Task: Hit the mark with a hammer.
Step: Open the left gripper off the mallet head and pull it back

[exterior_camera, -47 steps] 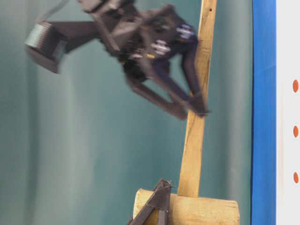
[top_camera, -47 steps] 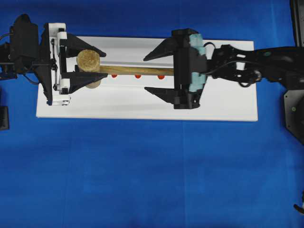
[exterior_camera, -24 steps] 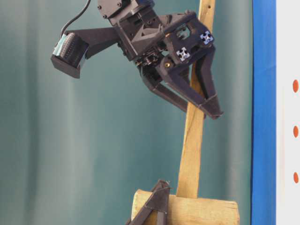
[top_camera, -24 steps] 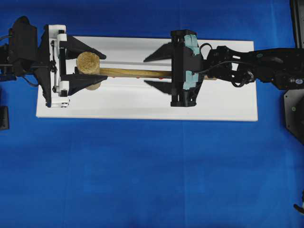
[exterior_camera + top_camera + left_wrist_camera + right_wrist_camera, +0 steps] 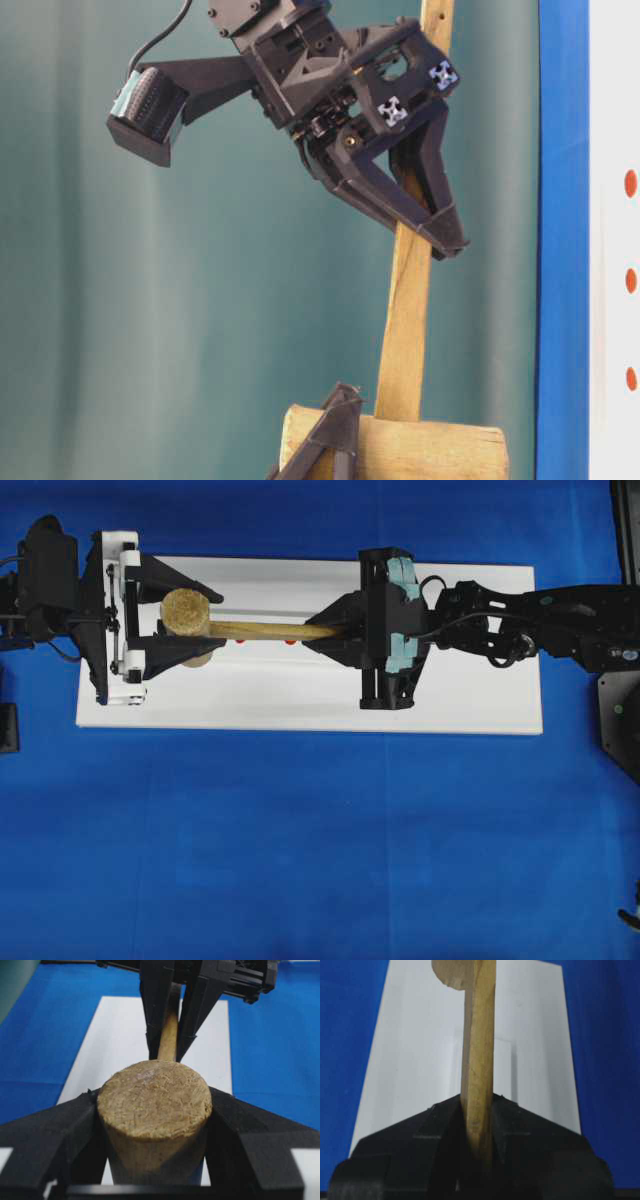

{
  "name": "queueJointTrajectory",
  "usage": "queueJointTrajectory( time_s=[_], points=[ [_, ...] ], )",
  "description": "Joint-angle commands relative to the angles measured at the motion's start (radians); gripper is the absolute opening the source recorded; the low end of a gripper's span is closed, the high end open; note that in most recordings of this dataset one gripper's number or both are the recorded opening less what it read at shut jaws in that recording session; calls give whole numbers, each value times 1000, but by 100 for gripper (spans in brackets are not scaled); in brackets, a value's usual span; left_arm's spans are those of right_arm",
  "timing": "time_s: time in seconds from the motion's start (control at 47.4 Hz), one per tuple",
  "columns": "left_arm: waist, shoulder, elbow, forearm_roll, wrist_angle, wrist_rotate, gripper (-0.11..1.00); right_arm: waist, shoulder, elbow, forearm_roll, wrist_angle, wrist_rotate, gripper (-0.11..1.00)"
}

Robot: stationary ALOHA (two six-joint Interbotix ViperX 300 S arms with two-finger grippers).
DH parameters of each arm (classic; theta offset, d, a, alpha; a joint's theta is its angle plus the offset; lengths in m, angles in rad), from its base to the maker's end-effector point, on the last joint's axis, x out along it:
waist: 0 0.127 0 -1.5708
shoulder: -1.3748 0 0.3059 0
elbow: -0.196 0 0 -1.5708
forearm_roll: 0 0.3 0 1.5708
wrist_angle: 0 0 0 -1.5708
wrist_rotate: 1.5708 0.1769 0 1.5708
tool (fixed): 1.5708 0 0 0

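The hammer's head [image 5: 185, 612] is held in my left gripper's fingers, so next my left gripper opens and moves away before my right gripper brings the head over a mark [image 5: 631, 183].
The hammer [image 5: 250, 630], a light wooden mallet, is held level above the white board [image 5: 300, 695]. Its thick head [image 5: 154, 1095] sits between the fingers of my left gripper [image 5: 154, 1110], which press on both sides of it. My right gripper [image 5: 325, 632] is shut on the flat handle [image 5: 479, 1060], its jaws pinching both faces [image 5: 405, 300]. Red marks [image 5: 630, 183] dot the board in a row. In the overhead view, two of the marks [image 5: 240, 641] peek out just below the handle.
The white board lies on a blue cloth [image 5: 300, 860] that covers the table all round. A black mount [image 5: 620, 720] stands at the right edge, and a small black block [image 5: 8, 728] at the left edge.
My right gripper's jaws have come together from wide open onto the hammer's handle. The left gripper and the hammer's head have stayed put.
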Motion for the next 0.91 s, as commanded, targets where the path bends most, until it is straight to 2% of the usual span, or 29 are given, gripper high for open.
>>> queueJointTrajectory(
  time_s=[0.0, 0.106, 0.232, 0.295, 0.57, 0.781, 0.886],
  points=[
    [-3, -18, -11, 2, -6, -8, 45, -2, -17, -9, 0, -18, -6, 3],
    [-3, -26, -5, 2, -6, -11, 47, 0, -21, -6, 0, -18, -6, 3],
    [-3, -52, 15, 2, -6, -8, 81, 0, -46, 14, 2, -20, -5, 3],
    [-3, -69, 28, 2, -6, -8, 89, -2, -66, 29, 6, -25, -5, 3],
    [5, -210, 109, 2, 11, -8, 87, -2, -175, 130, 57, -83, -5, 3],
    [5, -339, 155, 2, 107, -8, 87, -2, -252, 199, 104, -118, -5, 3],
    [5, -371, 166, 2, 137, -8, 87, -2, -258, 204, 110, -120, -5, 3]
  ],
)
